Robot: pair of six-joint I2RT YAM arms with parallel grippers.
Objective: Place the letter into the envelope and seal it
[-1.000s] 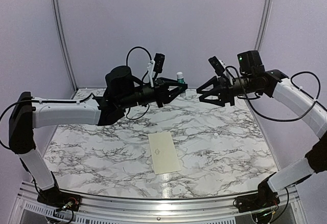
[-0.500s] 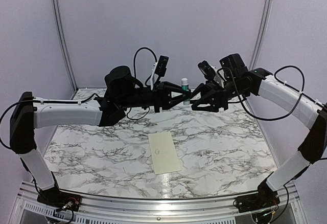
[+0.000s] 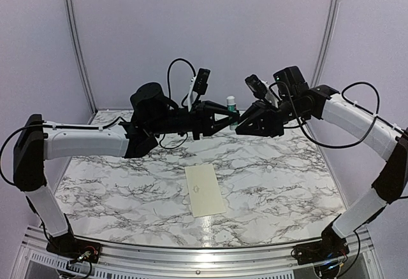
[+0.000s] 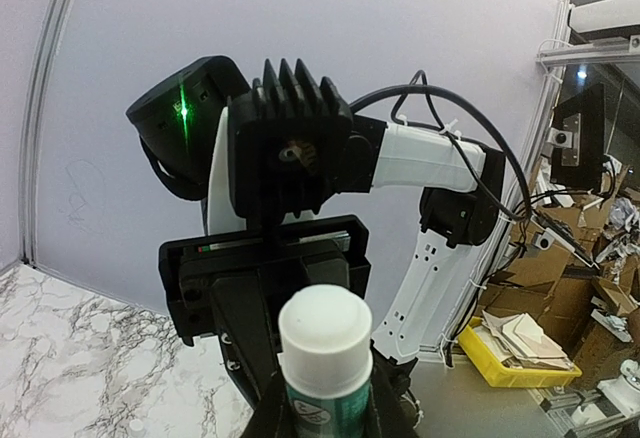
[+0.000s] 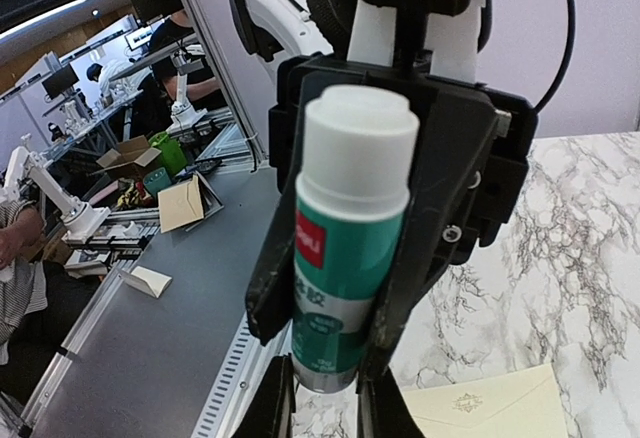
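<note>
The glue tube's lower end [image 5: 325, 370] has my right gripper's fingers at it, so my right gripper needs to rise and bring those fingers around the white cap [image 5: 360, 148].
A white-and-green glue tube [image 3: 231, 103] hangs upright in the air above the far middle of the table. My left gripper [image 3: 229, 118] is shut on its body; the white cap [image 4: 325, 330] fills the bottom of the left wrist view. My right gripper [image 3: 241, 126] meets it from the right and is shut on the tube's lower end [image 5: 340, 358], just below the left fingers [image 5: 440, 208]. The cream envelope [image 3: 205, 190] lies flat on the table's near middle, a corner of it visible [image 5: 490, 413] under the tube. The letter is not visible in any view.
The marble table [image 3: 287, 177] is walled by pale purple panels at the back and sides. A metal rail [image 3: 204, 253] runs along the near edge. Outside the cell are a yellow bin [image 4: 520, 353] and cardboard boxes [image 5: 180, 203].
My right gripper moved left up to the glue tube and its jaws closed on the tube's lower end. The left arm shifted the tube slightly right, then held still.
</note>
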